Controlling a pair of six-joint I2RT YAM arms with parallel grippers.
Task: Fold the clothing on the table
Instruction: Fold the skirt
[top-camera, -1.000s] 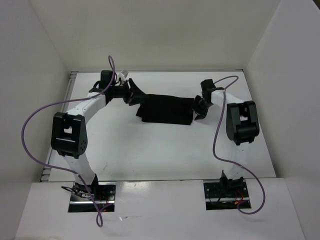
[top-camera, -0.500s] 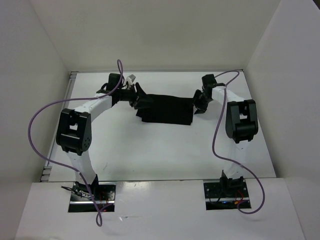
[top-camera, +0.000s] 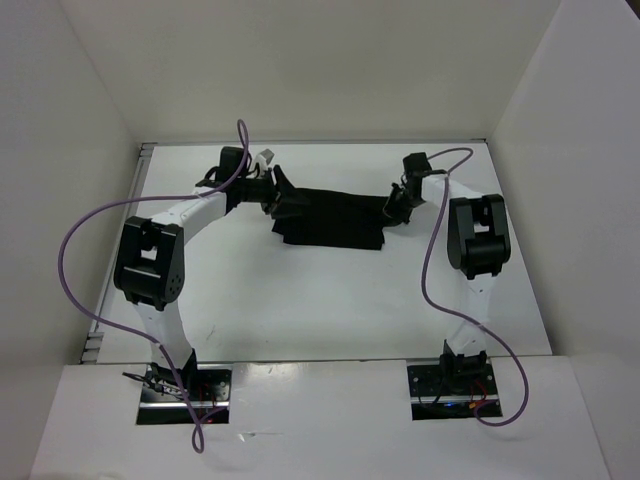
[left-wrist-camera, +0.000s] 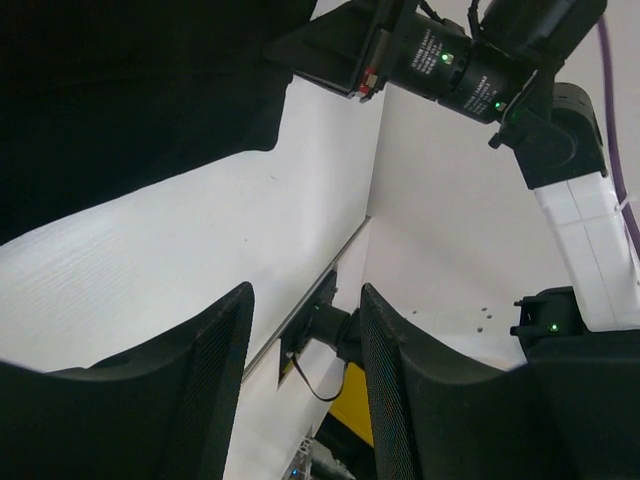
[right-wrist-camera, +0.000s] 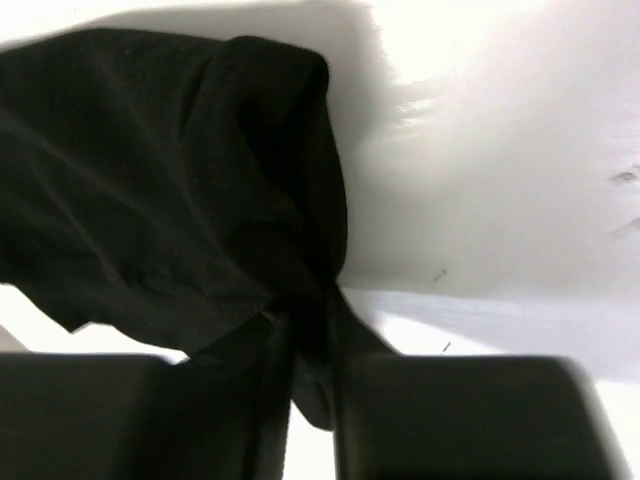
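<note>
The clothing's pinched end (top-camera: 390, 212) rises from a long, limp body. The black clothing (top-camera: 335, 222) will fold over into a compact pad when I carry that end across.
The black clothing (top-camera: 330, 215) lies bunched and roughly rectangular at the back middle of the white table (top-camera: 300, 295). My left gripper (top-camera: 281, 196) hovers at its left end, tilted, open with nothing between its fingers (left-wrist-camera: 215, 380); in the left wrist view the clothing (left-wrist-camera: 130, 90) fills the upper left. At the garment's right edge is my right gripper (top-camera: 392, 208). The right wrist view shows this gripper (right-wrist-camera: 312, 370) shut on a pinched fold of the clothing (right-wrist-camera: 170, 200), which rises from the table (right-wrist-camera: 480, 200).
White walls enclose the table on the left, back and right. Purple cables (top-camera: 90, 225) loop off both arms. The right arm's elbow (top-camera: 478, 240) stands right of the garment, and the left arm's elbow (top-camera: 148, 265) stands at front left.
The right gripper has shut on the garment's right edge and shifted slightly back. The left arm moved slightly right, its gripper still at the garment's left end.
</note>
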